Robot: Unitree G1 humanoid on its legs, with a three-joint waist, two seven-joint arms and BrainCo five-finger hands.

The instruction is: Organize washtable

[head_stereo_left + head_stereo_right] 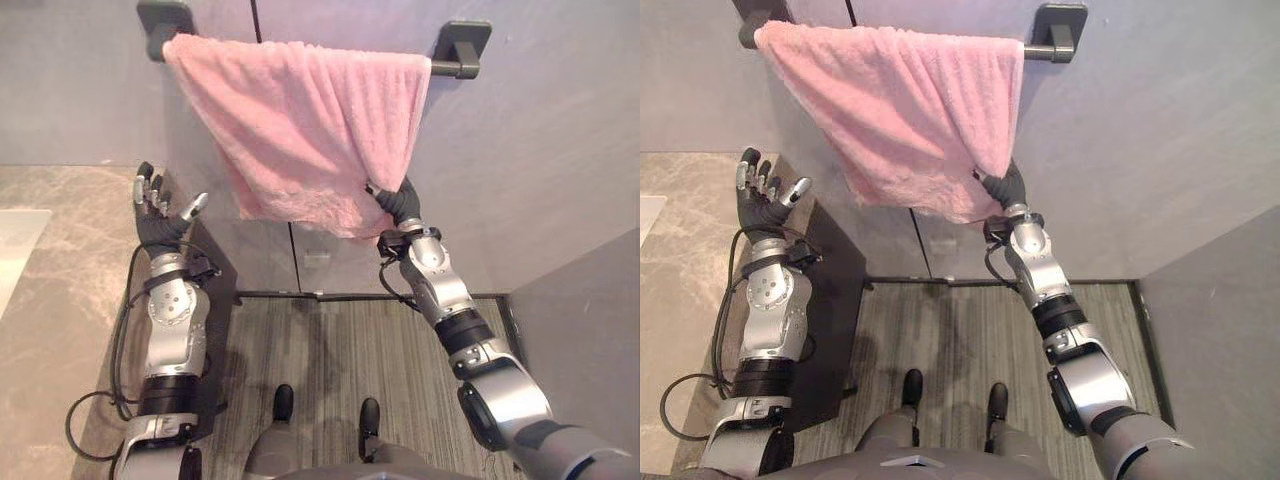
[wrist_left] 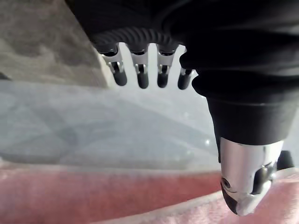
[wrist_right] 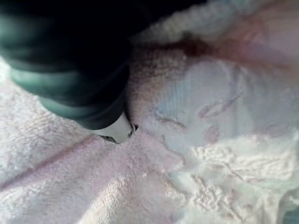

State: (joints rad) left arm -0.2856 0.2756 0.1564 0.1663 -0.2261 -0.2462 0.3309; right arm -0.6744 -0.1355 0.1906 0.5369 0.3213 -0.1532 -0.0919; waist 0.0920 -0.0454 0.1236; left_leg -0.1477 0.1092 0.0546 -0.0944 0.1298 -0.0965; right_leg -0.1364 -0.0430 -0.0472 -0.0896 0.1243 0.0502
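Note:
My gripper will crease the pink towel but leave it hanging when I pull its lower edge (image 1: 252, 212), because the towel's top is folded over the dark wall bar (image 1: 300, 48).
A pink towel (image 1: 300, 120) hangs over a dark wall bar (image 1: 460, 50), spread wide and drooping lower toward its right side. My right hand (image 1: 400, 205) is raised to the towel's lower right corner. Its thumb (image 3: 117, 130) presses into the pink pile (image 3: 70, 186) and the fingers lie behind the cloth, pinching the corner. My left hand (image 1: 158, 215) is held up to the left of the towel, apart from it, with its fingers (image 2: 140, 74) straight and spread and nothing in it. The towel's hem (image 2: 93, 196) shows past that hand.
A marble countertop (image 1: 60, 300) with a white basin edge (image 1: 15, 250) lies at the left, and its dark side panel (image 1: 215, 270) drops to the striped floor (image 1: 330, 350). A grey wall (image 1: 580, 320) closes in at the right.

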